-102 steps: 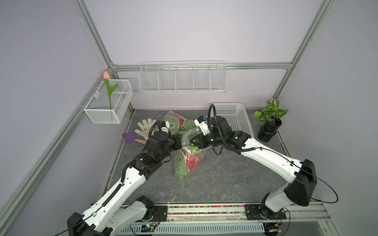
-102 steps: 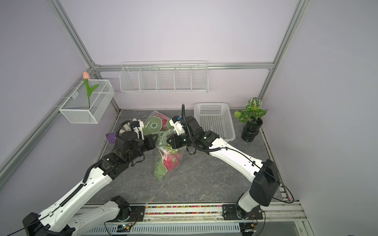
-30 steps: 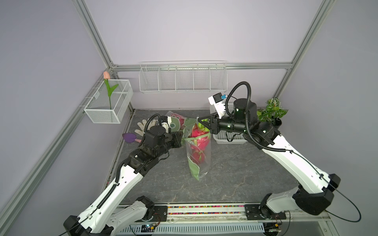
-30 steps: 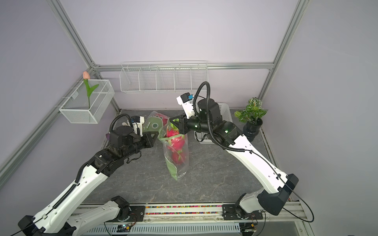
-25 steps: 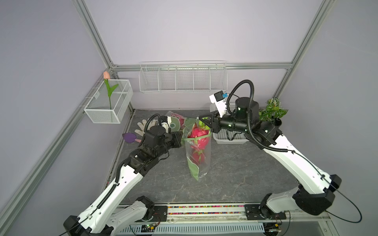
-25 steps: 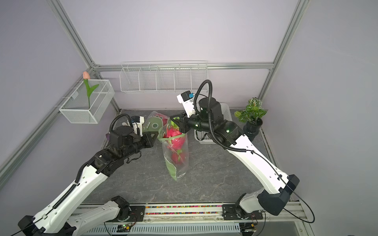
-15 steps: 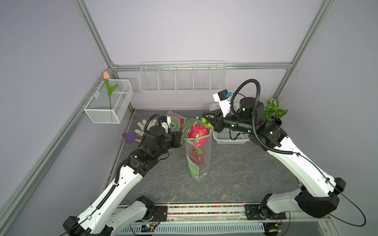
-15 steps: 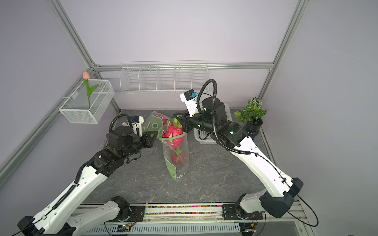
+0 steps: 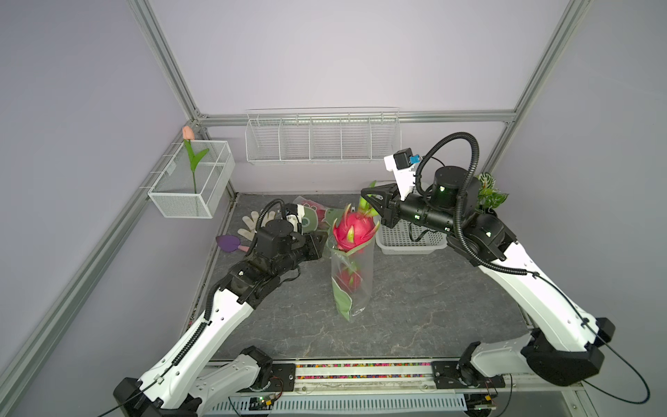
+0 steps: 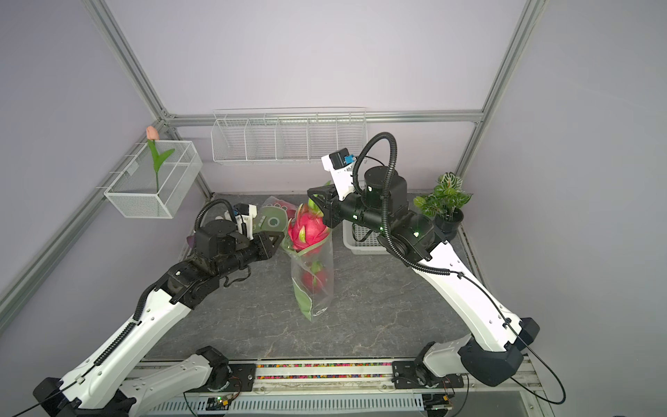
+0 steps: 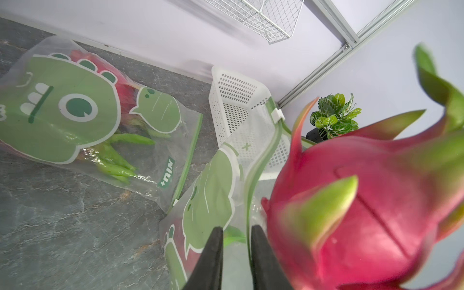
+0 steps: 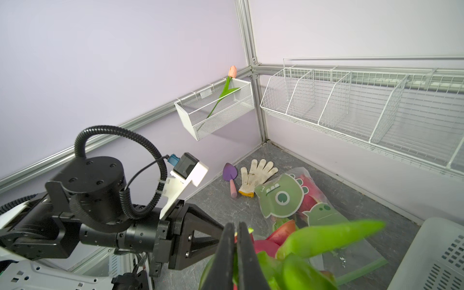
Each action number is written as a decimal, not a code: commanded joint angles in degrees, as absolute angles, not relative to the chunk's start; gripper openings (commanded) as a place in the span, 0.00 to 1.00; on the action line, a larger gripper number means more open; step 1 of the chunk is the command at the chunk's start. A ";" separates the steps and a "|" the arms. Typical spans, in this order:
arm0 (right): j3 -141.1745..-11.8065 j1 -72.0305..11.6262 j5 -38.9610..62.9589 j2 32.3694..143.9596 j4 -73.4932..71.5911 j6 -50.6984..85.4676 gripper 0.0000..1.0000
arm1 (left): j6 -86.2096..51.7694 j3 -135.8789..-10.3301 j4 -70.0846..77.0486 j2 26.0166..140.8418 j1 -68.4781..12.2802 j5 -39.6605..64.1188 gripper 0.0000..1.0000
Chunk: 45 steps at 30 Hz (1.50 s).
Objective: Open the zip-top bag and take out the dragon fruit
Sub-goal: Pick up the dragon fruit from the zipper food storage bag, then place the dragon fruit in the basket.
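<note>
The left gripper's fingers are apart around the green zip edge (image 11: 249, 215), so they should close on it while the right gripper lifts the dragon fruit (image 9: 353, 230) clear.
A clear zip-top bag (image 9: 355, 289) with green print stands upright mid-table. A magenta dragon fruit (image 9: 352, 231) with green-tipped scales pokes half out of its mouth, and another dragon fruit (image 9: 347, 281) lies lower inside. My right gripper (image 9: 362, 196) is above the bag, shut on a green scale of the upper dragon fruit (image 12: 266, 247). My left gripper (image 9: 326, 240) is at the bag's left rim. Its jaws stand slightly apart in the left wrist view, with the bag's (image 11: 208, 200) green zip edge between them (image 11: 236, 248).
A second printed bag (image 9: 310, 213) holding dragon fruit lies at the back. A white plastic basket (image 9: 408, 243) sits right of the bag, with a potted plant (image 9: 487, 196) to the right of it. A glove (image 9: 251, 224) and a purple trowel (image 9: 229, 242) lie at the back left.
The right gripper has risen and drawn back to the right, pulling the upper dragon fruit higher out of the bag. The left gripper's jaws have parted a little.
</note>
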<state>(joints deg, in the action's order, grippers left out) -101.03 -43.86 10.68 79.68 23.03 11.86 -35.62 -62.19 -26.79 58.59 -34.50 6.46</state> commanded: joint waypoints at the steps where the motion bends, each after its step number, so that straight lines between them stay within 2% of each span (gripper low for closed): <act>1: -103.85 -43.45 10.09 80.43 20.90 10.18 0.07 | -37.17 -62.76 -24.49 59.81 -34.28 9.36 0.24; 11: -107.06 -43.05 6.58 80.98 24.34 7.52 0.07 | -38.49 -61.78 -21.23 61.60 -34.30 11.94 0.21; 21: -113.13 -40.38 5.58 81.40 27.08 6.32 0.07 | -39.25 -60.91 -19.95 62.49 -34.30 12.29 0.00; 35: -117.51 -36.06 0.97 83.33 29.23 3.46 0.07 | -37.54 -60.48 -22.09 61.28 -34.29 10.09 0.00; 45: -113.58 -26.57 1.30 85.09 28.67 5.78 0.07 | -36.34 -60.21 -23.16 59.94 -34.28 9.50 0.00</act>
